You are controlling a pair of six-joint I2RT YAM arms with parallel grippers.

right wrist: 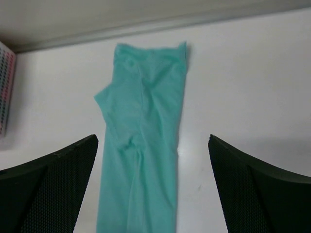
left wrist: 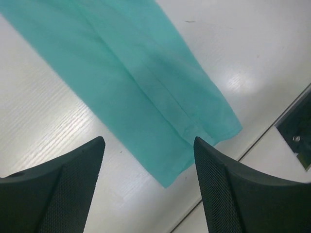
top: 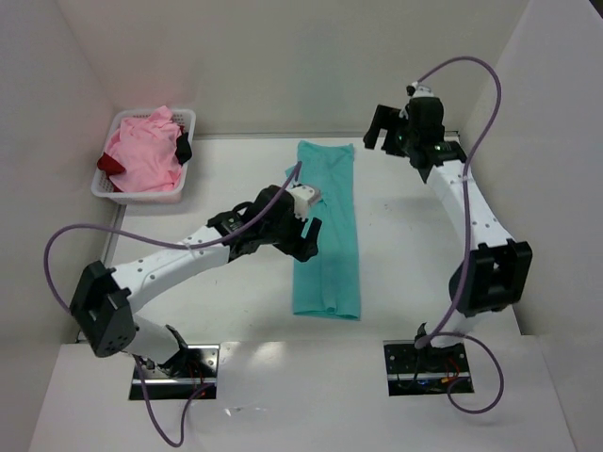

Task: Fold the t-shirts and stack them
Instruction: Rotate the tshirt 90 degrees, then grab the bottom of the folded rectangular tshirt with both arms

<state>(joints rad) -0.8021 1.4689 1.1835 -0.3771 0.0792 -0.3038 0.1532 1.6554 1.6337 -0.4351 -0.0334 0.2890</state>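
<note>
I can see the teal t-shirt lying as a straight narrow piece, near end free [top: 326,307], so I keep moving my right gripper toward that end's corner [top: 357,315] until its fingers are on both sides of the t-shirt's edge.
The teal t-shirt [top: 330,231] lies on the table folded into a long narrow strip; it also shows in the left wrist view [left wrist: 141,77] and the right wrist view [right wrist: 143,141]. The light pink t-shirt [top: 143,155] and the dark red t-shirt [top: 110,165] lie bunched in the white basket [top: 184,188] at the back left. My left gripper [top: 309,240] is open and empty, hovering at the strip's left edge. My right gripper [top: 384,132] is open and empty, raised to the right of the strip's far end.
The table is boxed in by white walls at the left, back and right. The table's front edge [top: 283,341] runs just past the strip's near end. Purple cables loop from both arms.
</note>
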